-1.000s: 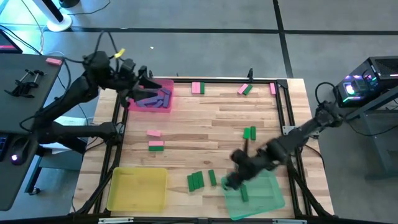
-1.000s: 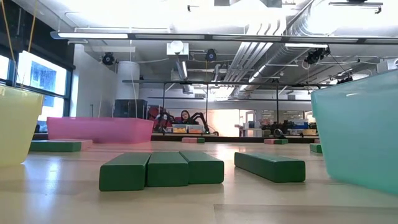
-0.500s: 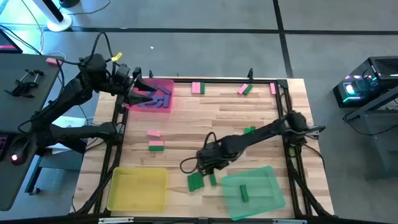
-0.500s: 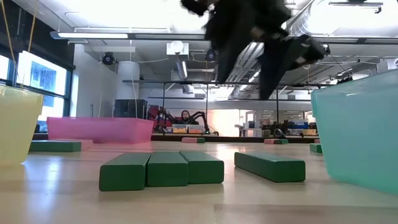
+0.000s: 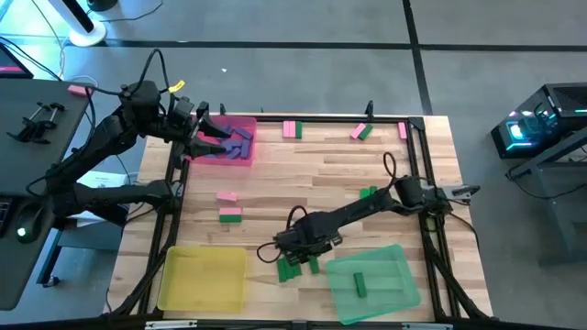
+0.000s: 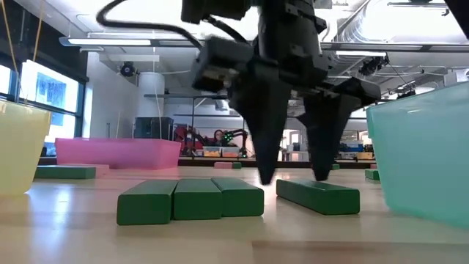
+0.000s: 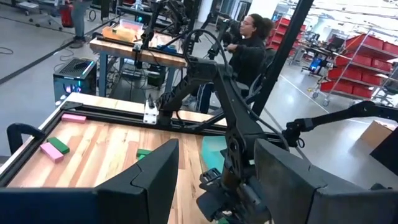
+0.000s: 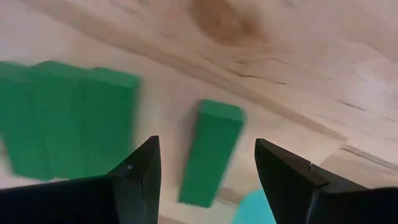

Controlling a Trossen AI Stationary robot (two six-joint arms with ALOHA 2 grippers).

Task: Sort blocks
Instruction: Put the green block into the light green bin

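The single green block (image 8: pixel 213 152) sits at a slant between my right gripper's open fingers. I should turn my right gripper in line with the block's long sides (image 8: pixel 230 152) before I close it.
My right gripper (image 5: pixel 292 249) is open and hangs low over the green blocks by the table's near edge. Its tips (image 6: pixel 294 176) point down. In the right wrist view, a single green block (image 8: pixel 211 152) lies flat on the wood between the fingers. Three green blocks (image 6: pixel 190 199) lie side by side to its left. My left gripper (image 5: pixel 213 137) is open (image 7: pixel 214 186) above the pink tray (image 5: pixel 240 128), which holds purple blocks (image 5: pixel 229 147).
A green tray (image 5: pixel 390 293) with one green block (image 5: pixel 359 284) sits right of my right gripper, and a yellow tray (image 5: pixel 204 278) lies at the near left. Loose pink (image 5: pixel 227 195) and green (image 5: pixel 230 214) blocks lie mid-table, and more lie along the far edge (image 5: pixel 292 129). A person sits beyond the table (image 7: pixel 249 53).
My right gripper has swung from above the green tray toward the table's left, then come down until its open fingers hang just over the green blocks. The blocks have stayed where they were.
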